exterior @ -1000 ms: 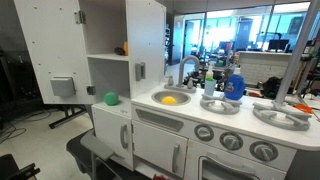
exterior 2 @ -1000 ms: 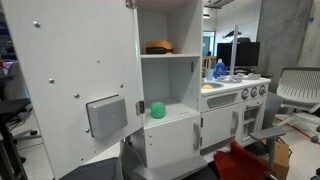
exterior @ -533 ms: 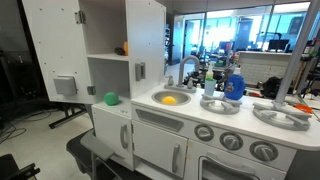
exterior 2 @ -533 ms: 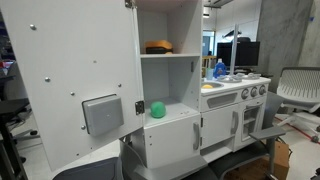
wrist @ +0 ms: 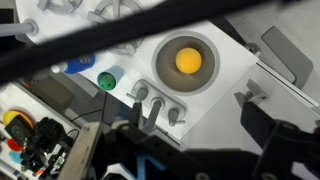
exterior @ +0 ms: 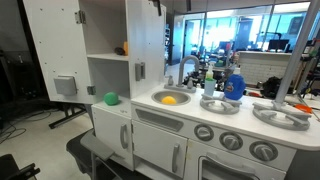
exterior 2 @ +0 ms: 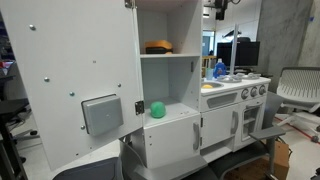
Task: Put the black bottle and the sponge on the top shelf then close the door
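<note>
The yellow sponge (exterior: 169,100) is clear of the sink's rim (exterior: 187,99) and leaves room for my open fingers. My gripper should keep going down until they are on both sides of the sponge, then close.
The yellow sponge (exterior: 169,99) lies in the sink, also in the wrist view (wrist: 187,61). My gripper (wrist: 200,125) is open and empty, high above the sink and faucet (wrist: 150,105). It only just shows at the top edge in both exterior views (exterior: 157,5) (exterior 2: 218,8). The door (exterior 2: 70,90) with its grey panel stands wide open, also in the other exterior view (exterior: 60,50). The top shelf (exterior 2: 180,55) holds an orange block (exterior 2: 158,46). The black bottle lies on the top shelf by the orange block.
A green ball (exterior 2: 157,109) sits on the lower shelf. A blue-and-white bottle (exterior: 236,85) stands on the stove top by the burners. A small green round thing (wrist: 106,79) lies near the sink. Office chairs and desks surround the toy kitchen.
My gripper has come down slightly into the top edge of both exterior views. A red thing at the bottom of an exterior view has gone. The door has swung a little.
</note>
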`<state>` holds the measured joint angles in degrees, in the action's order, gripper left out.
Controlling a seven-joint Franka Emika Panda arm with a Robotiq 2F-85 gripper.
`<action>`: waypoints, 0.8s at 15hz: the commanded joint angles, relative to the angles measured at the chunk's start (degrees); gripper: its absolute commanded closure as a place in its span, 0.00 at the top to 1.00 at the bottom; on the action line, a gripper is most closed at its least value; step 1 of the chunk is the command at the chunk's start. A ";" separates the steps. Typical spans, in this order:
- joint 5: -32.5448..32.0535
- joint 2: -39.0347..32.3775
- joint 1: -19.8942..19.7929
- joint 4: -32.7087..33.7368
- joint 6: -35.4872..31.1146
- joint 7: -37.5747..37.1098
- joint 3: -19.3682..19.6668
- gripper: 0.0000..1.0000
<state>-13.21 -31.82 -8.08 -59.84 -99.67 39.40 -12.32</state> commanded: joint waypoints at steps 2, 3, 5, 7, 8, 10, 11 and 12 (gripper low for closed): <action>2.61 -13.51 1.56 10.46 -0.65 0.32 1.15 1.00; 2.67 -16.38 1.77 11.48 -1.10 0.29 0.99 1.00; 4.38 -21.66 4.48 14.81 -0.88 0.19 4.09 1.00; 7.03 -25.74 5.08 18.48 0.32 -0.07 4.19 1.00; 5.45 -27.69 4.21 19.45 -0.48 -0.60 2.55 1.00; 5.18 -30.33 4.64 21.26 -0.29 -0.92 2.95 1.00; 4.88 -31.36 4.40 21.63 -0.37 -0.10 3.03 1.00; 4.32 -32.25 4.30 21.97 -0.81 0.92 3.22 1.00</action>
<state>-7.50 -59.72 -5.27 -43.32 -100.65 39.68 -9.93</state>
